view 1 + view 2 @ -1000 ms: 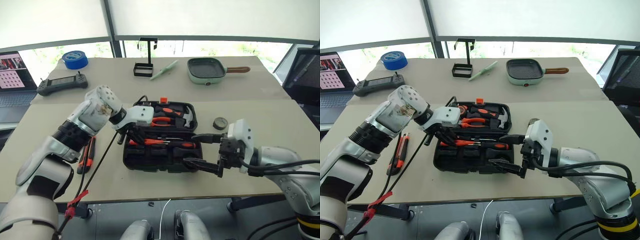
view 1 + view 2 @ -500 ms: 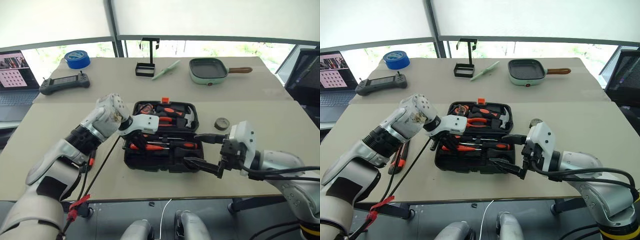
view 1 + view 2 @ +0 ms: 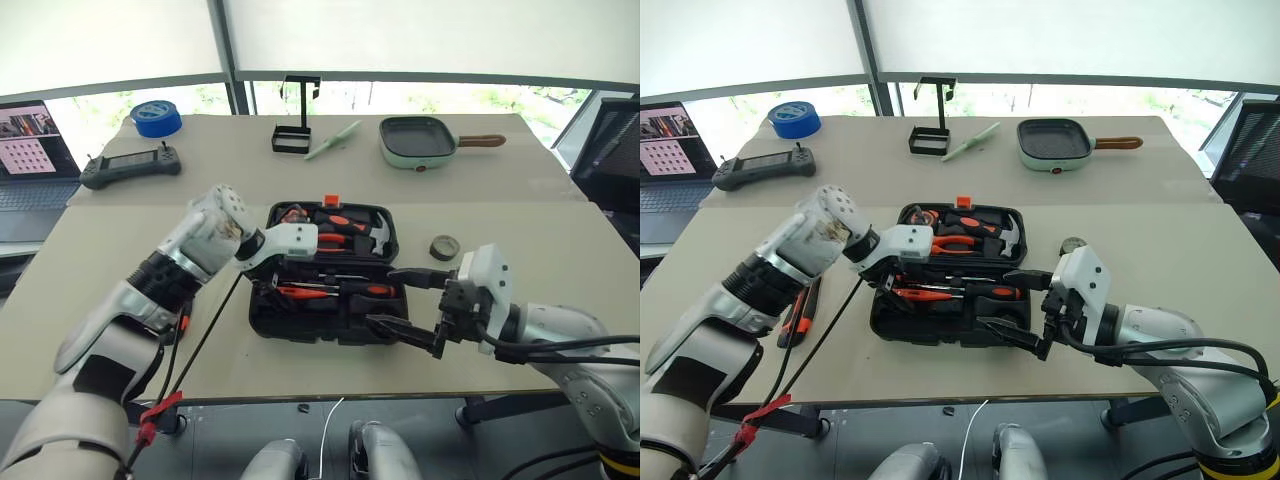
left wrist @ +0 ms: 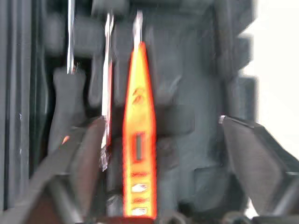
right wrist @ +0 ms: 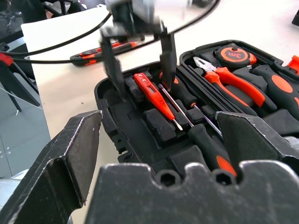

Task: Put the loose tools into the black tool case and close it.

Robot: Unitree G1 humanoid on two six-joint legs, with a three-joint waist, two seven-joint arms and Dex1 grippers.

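Observation:
I expect the pliers and hammer (image 3: 350, 238) to stay in place when I swing up the far half of the black tool case, because they sit sunk in shaped recesses.
The black tool case (image 3: 300, 326) lies open mid-table. My left gripper (image 3: 266, 284) hovers over its left half, open, with the slim orange tester screwdriver (image 4: 138, 140) lying in a recess between the spread fingers (image 5: 167, 55), not gripped. Two orange-and-black screwdrivers (image 5: 185, 96) lie beside it in the case. My right gripper (image 3: 384, 298) stands open and empty at the case's front right corner. The utility knife (image 3: 797, 316) lies on the table left of the case, partly behind my left arm. The small dark grey tape roll (image 3: 443, 247) sits right of the case.
Pliers (image 3: 326, 241) and a hammer (image 3: 376, 236) fill the case's far half. At the back stand a blue tape roll (image 3: 155, 118), a black wire stand (image 3: 292, 136), a green pan (image 3: 415, 141), a controller (image 3: 128, 166) and a laptop (image 3: 25, 140). A black cable (image 3: 205, 322) trails from my left arm.
My left gripper has opened and let go of the orange tester screwdriver, which now lies in the case; the hand lifted slightly. The right arm stayed put.

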